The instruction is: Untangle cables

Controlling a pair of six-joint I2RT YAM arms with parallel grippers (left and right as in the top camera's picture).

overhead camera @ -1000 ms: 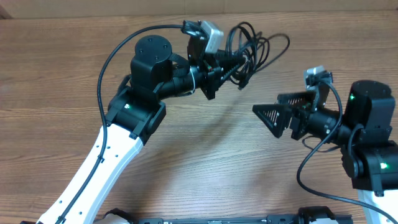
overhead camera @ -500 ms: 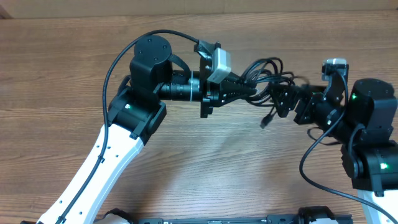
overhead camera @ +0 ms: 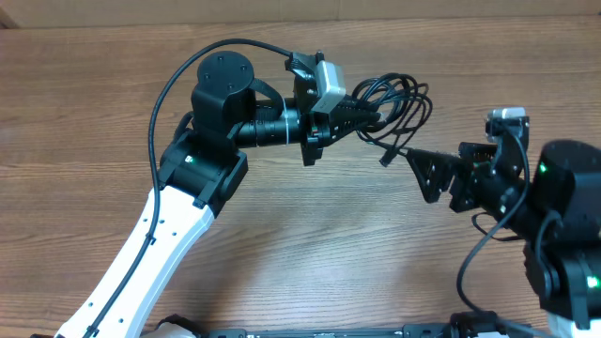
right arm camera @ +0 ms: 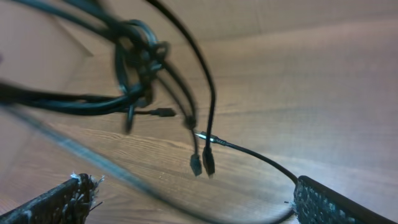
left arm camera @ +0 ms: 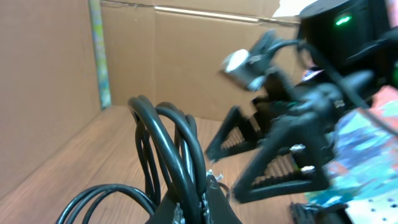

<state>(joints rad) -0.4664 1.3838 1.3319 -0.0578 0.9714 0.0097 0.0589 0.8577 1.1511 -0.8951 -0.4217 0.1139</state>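
Note:
My left gripper is pinching several loops together (overhead camera: pixel 377 92), so next my right gripper grabs the hanging knot (overhead camera: pixel 405 122) first. Then my left gripper should open and take a new hold on the loops.
The cables (overhead camera: pixel 399 101) are a looped black bundle held above the table. My left gripper (overhead camera: pixel 374 119) is shut on the bundle; in the left wrist view the jaws (left arm camera: pixel 191 205) pinch several thick loops (left arm camera: pixel 168 140). My right gripper (overhead camera: pixel 427 176) is open, just right of and below the bundle. In the right wrist view its fingers (right arm camera: pixel 193 190) are spread wide. The knot (right arm camera: pixel 137 59) hangs at upper left and two plugs (right arm camera: pixel 202 163) dangle. One thin strand (right arm camera: pixel 255 155) runs to the right finger, and a blurred strand crosses between the fingers.
The wooden table (overhead camera: pixel 310 253) lies under both arms. A cardboard wall (left arm camera: pixel 180 56) stands along the far edge. The left arm's thick cable (overhead camera: pixel 178 75) arcs over its base. The right arm's body (overhead camera: pixel 563 216) fills the right side.
My right gripper reached into the bundle, then drew back to the right and stayed open. My left gripper swung the bundle right, then lifted it slightly toward the far edge.

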